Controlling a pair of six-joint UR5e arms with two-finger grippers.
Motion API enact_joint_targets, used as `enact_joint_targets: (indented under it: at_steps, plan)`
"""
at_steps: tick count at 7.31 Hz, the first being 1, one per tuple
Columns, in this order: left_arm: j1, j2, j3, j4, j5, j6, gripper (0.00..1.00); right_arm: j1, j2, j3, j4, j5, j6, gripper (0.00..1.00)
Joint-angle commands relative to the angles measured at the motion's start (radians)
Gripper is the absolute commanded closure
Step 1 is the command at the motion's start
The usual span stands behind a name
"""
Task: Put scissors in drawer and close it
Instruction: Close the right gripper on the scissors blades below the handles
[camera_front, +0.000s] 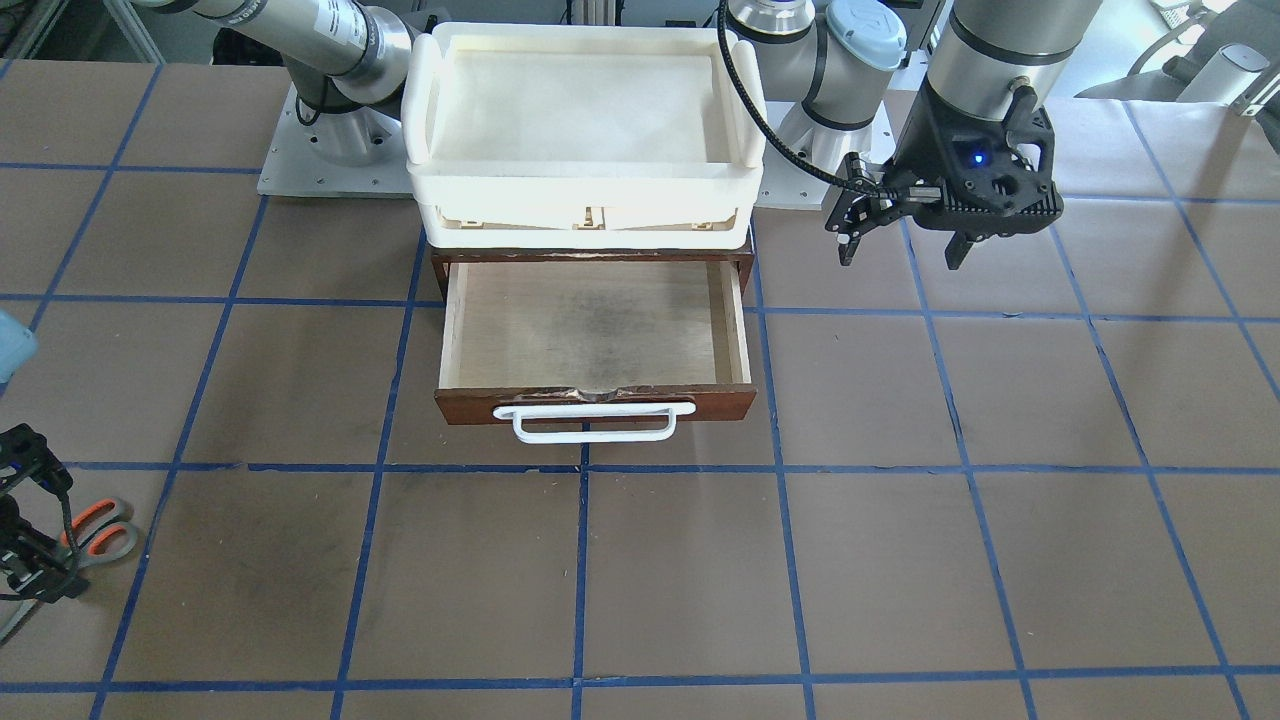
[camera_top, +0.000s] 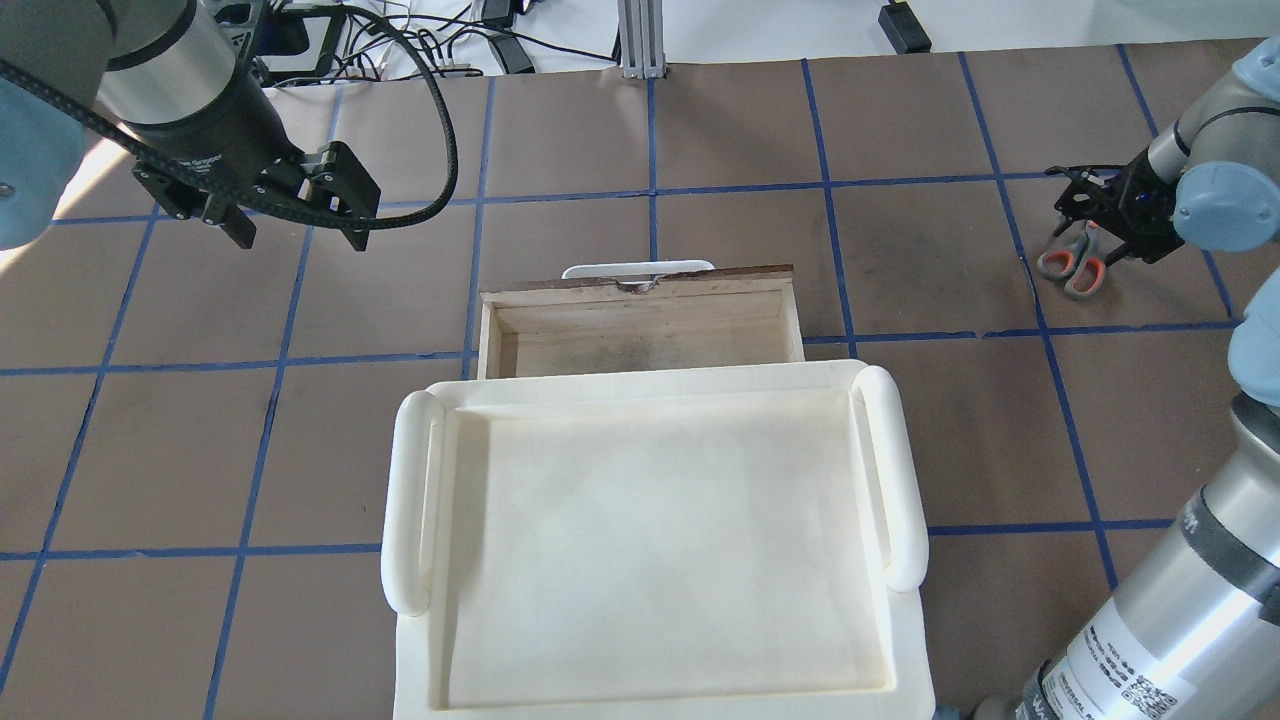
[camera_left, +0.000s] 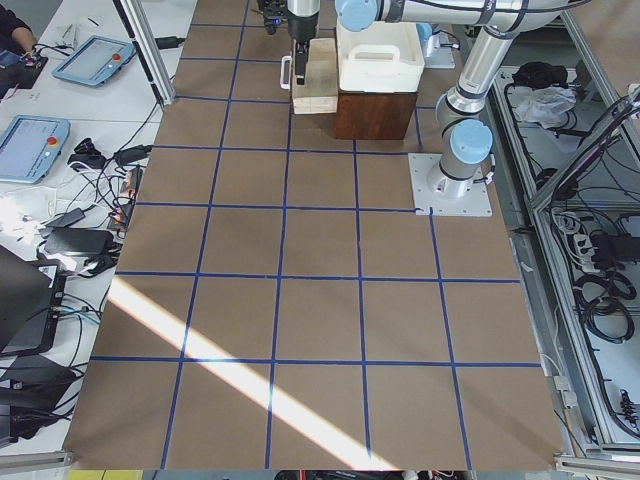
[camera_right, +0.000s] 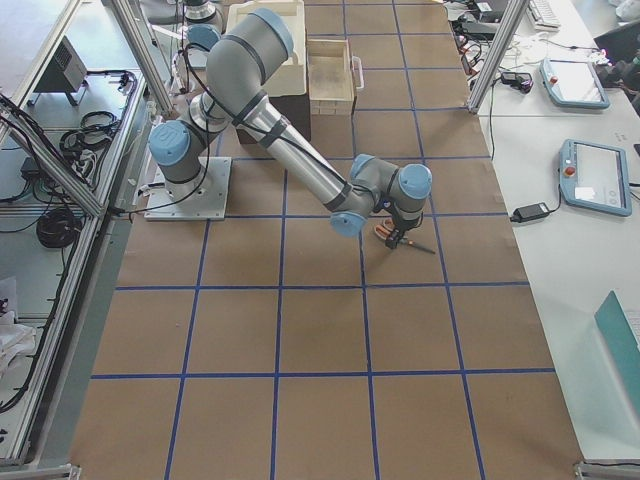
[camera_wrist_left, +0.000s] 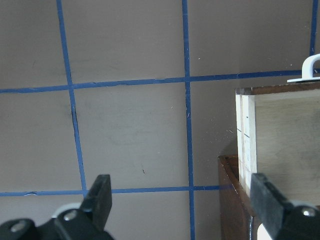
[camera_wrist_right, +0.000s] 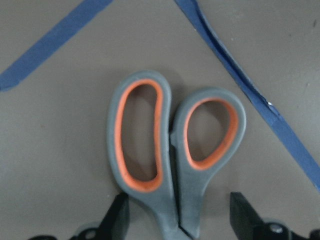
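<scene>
The grey loops meet (camera_wrist_right: 172, 136) and both arms lie between my fingers, so I expect the scissors (camera_wrist_right: 180, 207) to stay shut when I carry them to the drawer.
The scissors (camera_wrist_right: 170, 155) lie flat on the table, grey loops lined in orange, blades poking out past the gripper. They also show in the front view (camera_front: 100, 535) and the overhead view (camera_top: 1072, 262). My right gripper (camera_wrist_right: 180, 225) is open and low over them, one finger on each side of the neck just below the loops, neither clearly touching. The drawer (camera_front: 600, 405) is pulled out and empty, with a pale plywood box (camera_top: 640, 292), a brown front and a white handle. My left gripper (camera_front: 900, 255) is open and empty, hovering beside the cabinet on the robot's left (camera_top: 298, 238).
A cream-white plastic tray (camera_front: 585, 180) sits on top of the brown cabinet above the drawer. Blue tape lines grid the brown table. The drawer's side wall (camera_wrist_left: 245, 135) shows in the left wrist view, between that gripper's fingers, close to the right one.
</scene>
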Motion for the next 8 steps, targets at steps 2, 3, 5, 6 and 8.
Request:
enact_joint_targets:
  at_steps: [2, 3, 5, 6, 8]
  plan:
    - [0.0, 0.0, 0.0, 0.0, 0.0, -0.001, 0.0, -0.001, 0.001, 0.005, -0.056, -0.009, 0.013, 0.72]
    - [-0.002, 0.0, 0.0, 0.0, -0.002, -0.001, 0.0, -0.001, 0.004, 0.005, -0.056, -0.009, 0.019, 0.75]
    - [-0.002, 0.0, 0.0, 0.0, -0.002, -0.001, 0.0, -0.001, 0.006, 0.006, -0.056, -0.007, 0.023, 0.76]
    - [-0.002, 0.0, 0.0, 0.002, -0.002, -0.001, 0.0, -0.001, -0.005, 0.002, -0.056, -0.009, 0.037, 0.87]
    - [-0.002, 0.0, 0.0, 0.002, -0.002, -0.001, 0.0, -0.001, -0.049, -0.005, -0.038, -0.012, 0.148, 1.0]
